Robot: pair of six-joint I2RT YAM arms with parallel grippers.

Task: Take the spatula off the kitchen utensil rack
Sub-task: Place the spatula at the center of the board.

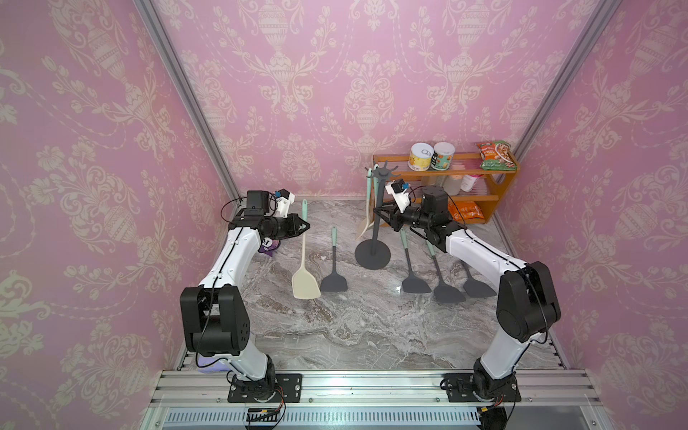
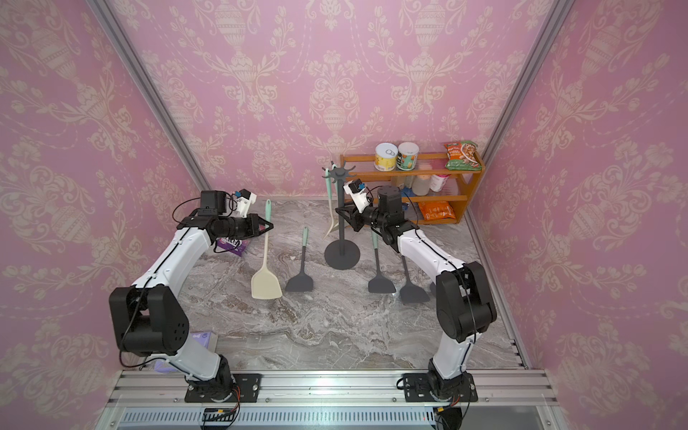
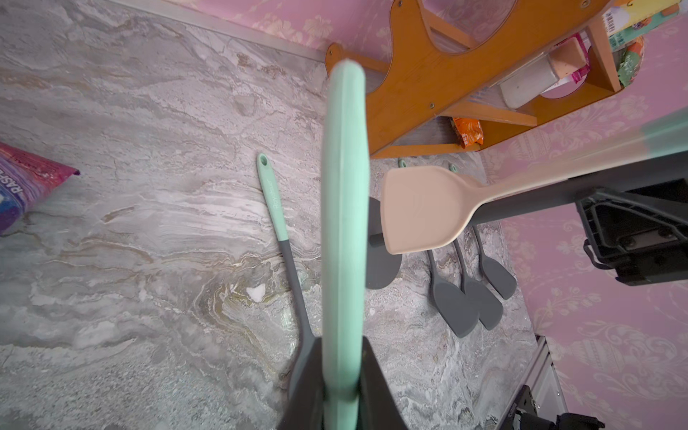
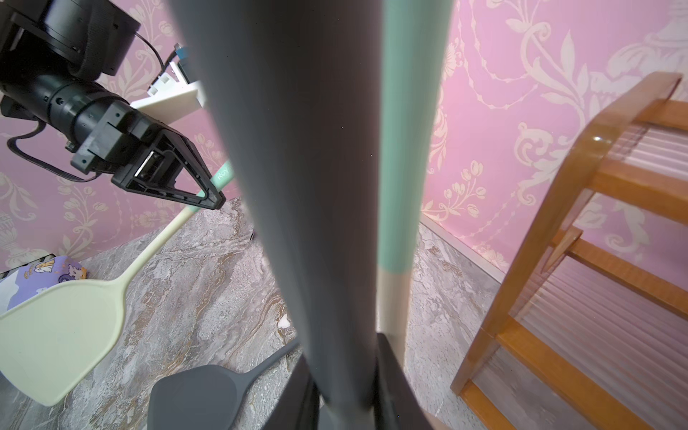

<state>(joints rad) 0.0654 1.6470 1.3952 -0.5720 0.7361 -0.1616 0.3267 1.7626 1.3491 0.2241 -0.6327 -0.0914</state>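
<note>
My left gripper should keep lowering the mint handle until it touches the marble (image 2: pixel 280 236), as the cream spatula's head (image 2: pixel 266 285) is clear of the dark grey spatula beside it.
My left gripper (image 1: pixel 306 226) (image 3: pixel 341 372) is shut on the mint handle of a cream spatula (image 1: pixel 306 284) (image 4: pixel 56 335). That spatula slants down, its head low over the marble left of the rack; contact with the table cannot be told. The dark grey kitchen utensil rack (image 1: pixel 372 255) (image 2: pixel 342 257) stands upright at centre back. My right gripper (image 1: pixel 376 213) (image 4: pixel 342 372) is shut on its pole. A second cream spatula (image 1: pixel 368 190) (image 3: pixel 420 208) with a mint handle hangs from a hook on the rack's left side.
Several dark grey spatulas (image 1: pixel 334 283) (image 1: pixel 416 284) lie flat on either side of the rack's base. An orange wooden shelf (image 1: pixel 499 186) with cans (image 1: pixel 422 156) and snack bags stands at the back right. A purple packet (image 1: pixel 270 247) lies under my left wrist.
</note>
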